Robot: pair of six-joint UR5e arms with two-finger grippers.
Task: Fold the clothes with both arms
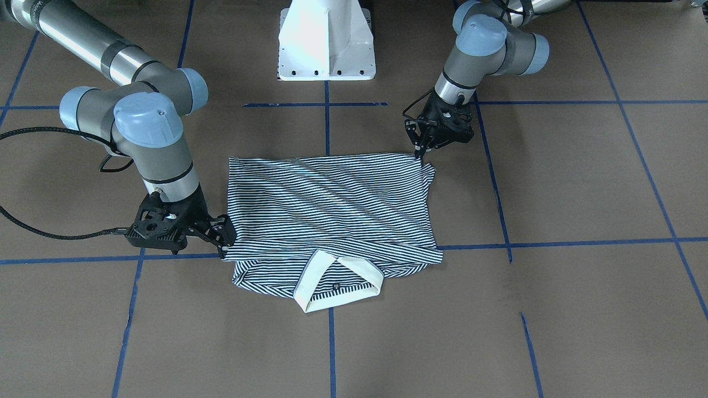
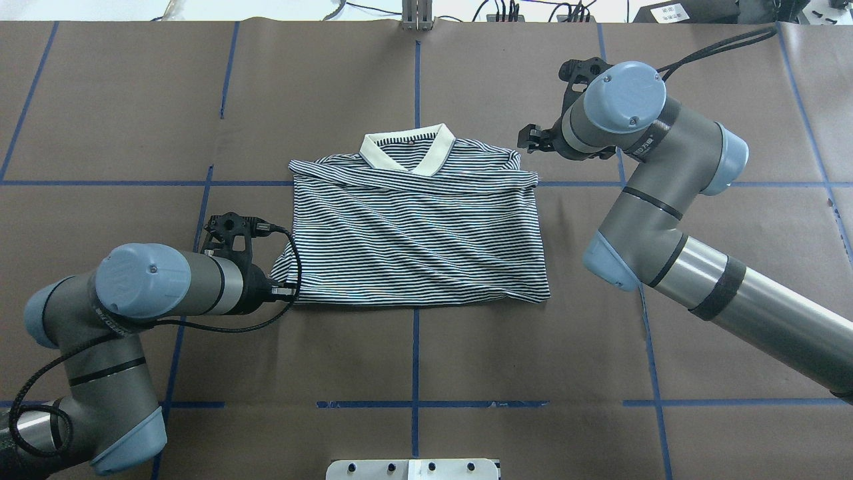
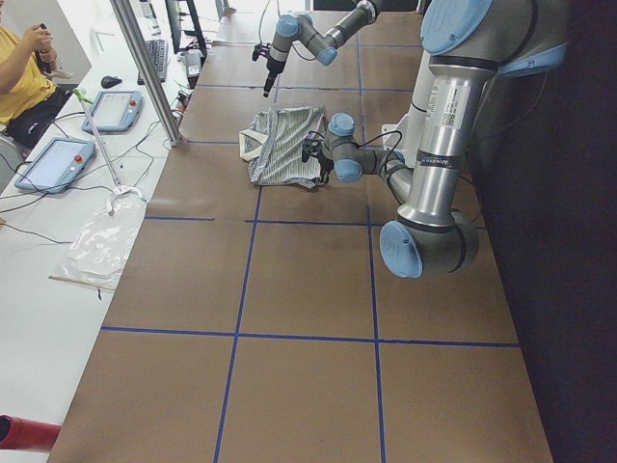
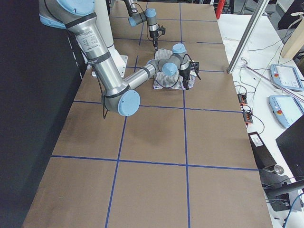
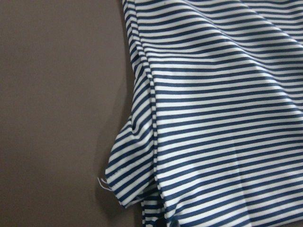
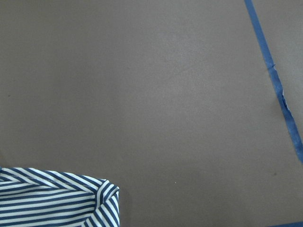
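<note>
The folded layers are lying flat next to the cream collar. The striped polo shirt will swing around and stay folded when I pull its near left corner with my left gripper.
The striped polo shirt lies folded flat mid-table, its cream collar on the far side. My left gripper points down at the shirt's near corner on my left. Its fingertips look drawn together, and the corner is pinched between them. The left wrist view shows that corner bunched up at the gripper, slightly off the paper. My right gripper sits low beside the far shoulder edge, fingers apart and holding nothing. In the right wrist view, the shirt's corner lies off to one side.
The white pedestal base stands at the near edge. Brown paper with blue tape lines covers the table. A person sits at a side bench with tablets.
</note>
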